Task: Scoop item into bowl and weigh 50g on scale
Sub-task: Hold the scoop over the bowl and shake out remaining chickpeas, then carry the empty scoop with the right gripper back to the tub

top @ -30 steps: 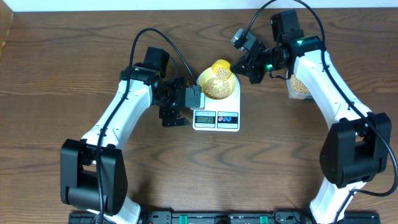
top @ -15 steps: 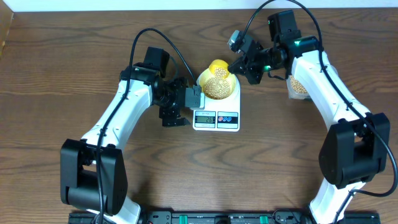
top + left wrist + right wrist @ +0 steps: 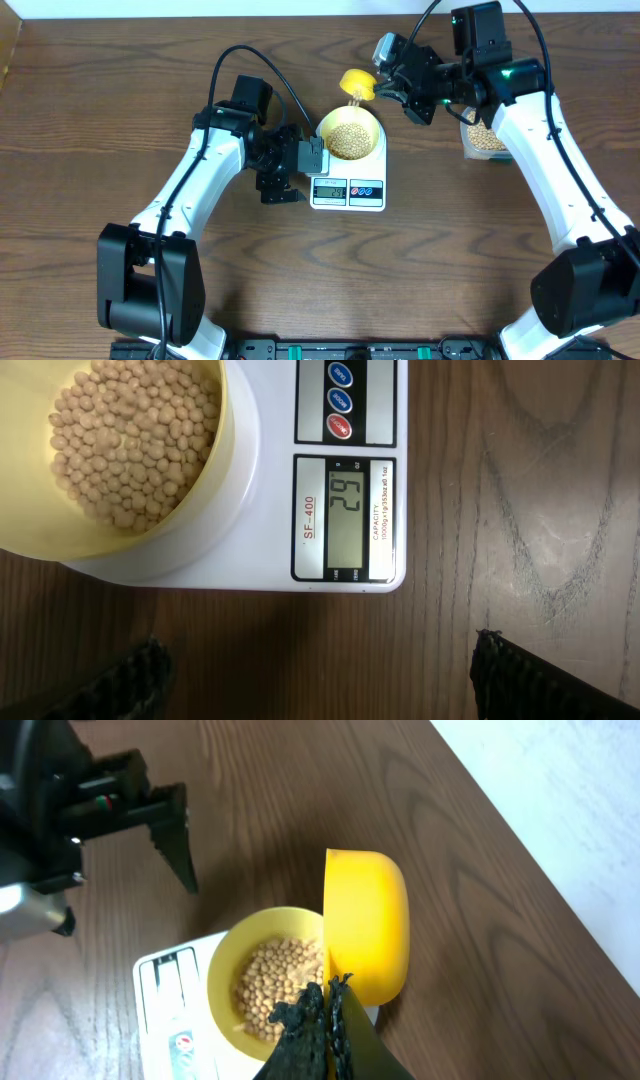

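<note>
Next, I return the scoop to the clear plastic container [image 3: 486,138] with my right gripper for more beans, as the emptying scoop leaves the scale's display [image 3: 346,505] well below 50g.
The tan beans [image 3: 349,138] lie heaped in the pale yellow bowl [image 3: 373,122], which stands on the white scale [image 3: 348,193]. In the left wrist view the bowl [image 3: 215,490] holds the beans [image 3: 130,440] and the scale's display [image 3: 347,500] reads 29. My right gripper [image 3: 385,85] is shut on the handle of the bright yellow scoop [image 3: 356,84]. It holds the scoop tipped on its side above the bowl's far rim. In the right wrist view the scoop [image 3: 370,920] hangs over the bowl [image 3: 225,980]. My left gripper [image 3: 298,165] is open and empty, just left of the scale.
A clear plastic container [image 3: 484,138] with more beans stands at the right, under my right arm. The table's far edge runs just behind the scoop. My left gripper also shows in the right wrist view [image 3: 150,815].
My right gripper has lifted the scoop from over the bowl, moved it toward the table's far edge and tipped it further. The left arm has not moved.
</note>
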You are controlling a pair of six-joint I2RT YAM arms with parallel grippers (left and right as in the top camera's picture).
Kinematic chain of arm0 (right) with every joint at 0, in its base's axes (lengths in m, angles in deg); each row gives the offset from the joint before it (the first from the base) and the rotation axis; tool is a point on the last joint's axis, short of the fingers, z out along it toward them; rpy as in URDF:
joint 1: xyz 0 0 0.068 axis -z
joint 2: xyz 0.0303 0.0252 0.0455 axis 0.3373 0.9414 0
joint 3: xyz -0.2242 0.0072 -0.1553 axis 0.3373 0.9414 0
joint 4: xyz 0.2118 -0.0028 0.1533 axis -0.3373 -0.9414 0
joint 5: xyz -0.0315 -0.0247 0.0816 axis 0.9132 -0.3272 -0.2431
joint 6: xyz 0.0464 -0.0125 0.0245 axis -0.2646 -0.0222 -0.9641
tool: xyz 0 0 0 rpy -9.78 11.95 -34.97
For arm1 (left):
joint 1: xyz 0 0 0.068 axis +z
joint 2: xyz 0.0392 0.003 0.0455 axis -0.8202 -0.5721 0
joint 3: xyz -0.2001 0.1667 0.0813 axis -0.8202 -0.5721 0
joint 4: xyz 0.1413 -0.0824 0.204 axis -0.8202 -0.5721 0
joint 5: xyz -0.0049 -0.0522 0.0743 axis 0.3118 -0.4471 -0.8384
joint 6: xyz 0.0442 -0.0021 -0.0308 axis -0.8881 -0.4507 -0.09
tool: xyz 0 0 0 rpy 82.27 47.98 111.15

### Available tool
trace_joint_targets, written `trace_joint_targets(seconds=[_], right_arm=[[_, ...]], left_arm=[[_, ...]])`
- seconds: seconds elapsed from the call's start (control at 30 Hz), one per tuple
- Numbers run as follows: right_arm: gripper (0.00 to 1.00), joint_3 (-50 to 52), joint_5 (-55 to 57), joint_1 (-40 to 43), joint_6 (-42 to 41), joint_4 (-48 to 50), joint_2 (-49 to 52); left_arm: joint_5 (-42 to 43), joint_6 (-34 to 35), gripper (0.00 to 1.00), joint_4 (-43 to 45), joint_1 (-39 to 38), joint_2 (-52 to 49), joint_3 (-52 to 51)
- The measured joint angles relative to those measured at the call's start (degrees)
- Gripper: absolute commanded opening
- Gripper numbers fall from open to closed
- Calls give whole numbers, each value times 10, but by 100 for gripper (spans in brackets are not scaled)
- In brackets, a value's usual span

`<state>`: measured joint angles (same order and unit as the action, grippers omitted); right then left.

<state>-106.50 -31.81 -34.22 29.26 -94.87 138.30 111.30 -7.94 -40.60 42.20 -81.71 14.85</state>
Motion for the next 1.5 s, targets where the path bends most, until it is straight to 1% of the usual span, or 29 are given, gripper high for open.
trace_joint_targets(seconds=[0.23,0.47,0.67,0.77,1.1,1.27,1.4,1.5], right_arm=[[1,0,23,-5,31,-2,0],[1,0,87,-47,59,-4,0],[1,0,98,-57,52,-3,0],[1,0,96,-57,23,-3,0],[1,0,92,-51,-118,-4,0],[1,0,84,-21,-193,-4,0],[1,0,41,17,-247,-4,0],[1,0,-40,62,-294,-4,0]], left_arm=[[0,0,97,0,0,0,0],[0,0,98,0,0,0,0],[0,0,97,0,0,0,0],[0,0,98,0,0,0,0],[0,0,97,0,0,0,0],[0,0,98,0,0,0,0],[0,0,98,0,0,0,0],[0,0,98,0,0,0,0]])
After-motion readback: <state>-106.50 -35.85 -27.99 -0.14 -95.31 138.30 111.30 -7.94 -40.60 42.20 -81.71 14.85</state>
